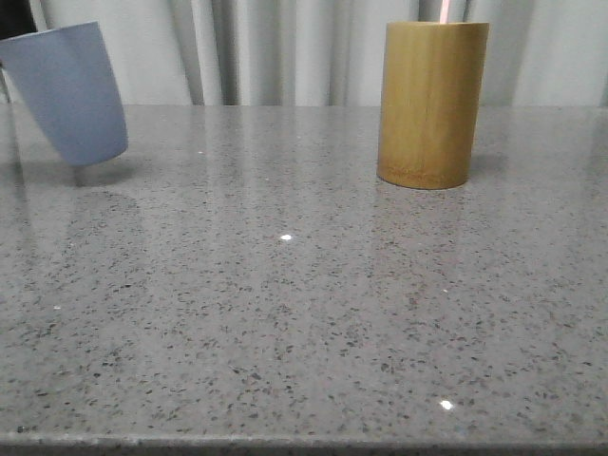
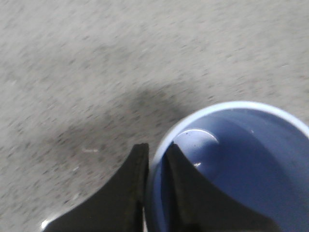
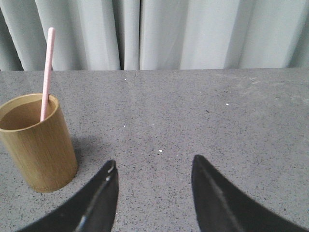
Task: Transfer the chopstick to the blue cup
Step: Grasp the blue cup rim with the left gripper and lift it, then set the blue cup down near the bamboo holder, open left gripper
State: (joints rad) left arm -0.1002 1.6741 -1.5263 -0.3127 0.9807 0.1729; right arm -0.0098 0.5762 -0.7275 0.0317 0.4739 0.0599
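The blue cup [image 1: 74,100] hangs with its opening up and there is open space beside the tan bamboo holder [image 1: 252,171], so my left gripper goes on there before it lets go of the cup upright.
The blue cup [image 1: 71,90] hangs tilted above the table at the far left, clear of the surface, with its shadow below. In the left wrist view my left gripper [image 2: 157,150] is shut on the cup's rim [image 2: 159,145], one finger inside and one outside; the cup [image 2: 241,164] is empty inside. A pale pink chopstick [image 3: 46,72] stands in the tan bamboo holder [image 3: 36,145]; its tip shows in the front view [image 1: 445,9] above the holder [image 1: 427,104]. My right gripper [image 3: 153,169] is open and empty, apart from the holder.
The grey speckled table [image 1: 304,313] runs to a pale curtain [image 1: 285,47] at the back. The table's front edge lies near the bottom of the front view.
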